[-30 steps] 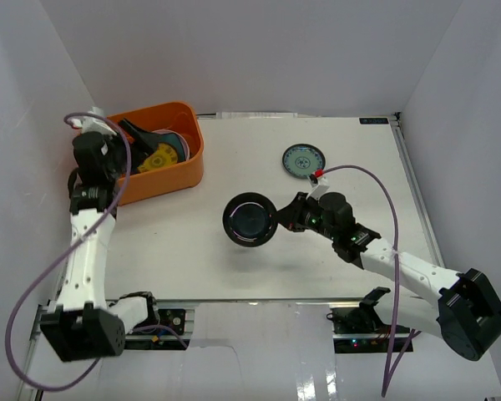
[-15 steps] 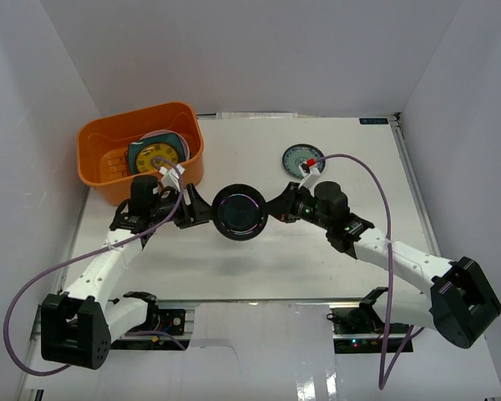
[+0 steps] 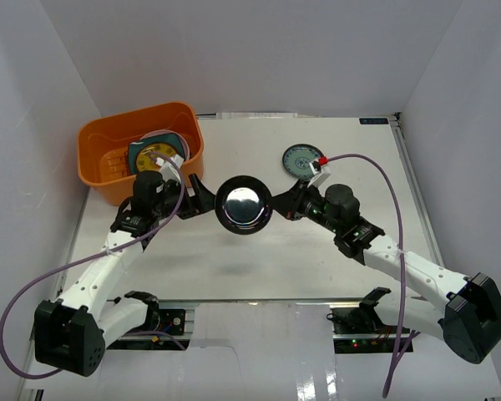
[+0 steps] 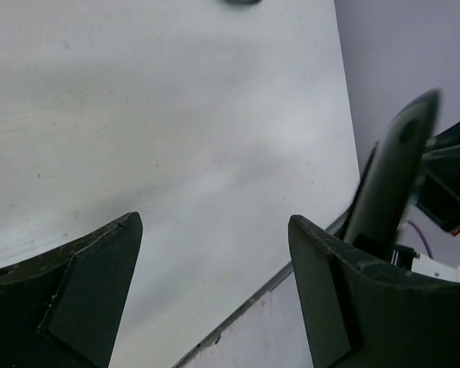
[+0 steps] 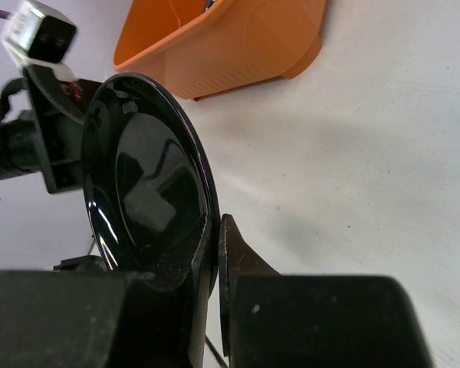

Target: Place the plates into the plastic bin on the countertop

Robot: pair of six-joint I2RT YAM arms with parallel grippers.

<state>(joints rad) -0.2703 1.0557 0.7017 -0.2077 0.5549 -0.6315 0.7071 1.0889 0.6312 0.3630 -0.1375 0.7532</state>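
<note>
I can see the black plate's free edge (image 4: 392,170) outside my left gripper's open fingers, so I need to bring my left gripper around that edge (image 3: 218,205) before I take the plate to the bin.
My right gripper (image 3: 275,206) is shut on the rim of the black round plate (image 3: 244,205) and holds it above the countertop (image 3: 317,251), tilted up. The right wrist view shows the plate (image 5: 149,192) pinched between my fingers. My left gripper (image 3: 202,200) is open, just left of the plate; its wrist view shows the plate's edge (image 4: 391,176) next to the right finger (image 4: 330,299), outside the gap. The orange plastic bin (image 3: 142,150) stands at the back left holding a teal dish and an amber-yellow plate (image 3: 156,156). A small teal patterned round plate (image 3: 303,159) lies on the countertop.
White walls enclose the countertop on three sides. The bin also shows in the right wrist view (image 5: 230,38). The purple cables of both arms loop over the table's left and right sides.
The left arm swung from the bin to the table's middle, gripper open beside the plate. The right gripper carried the black plate slightly back.
</note>
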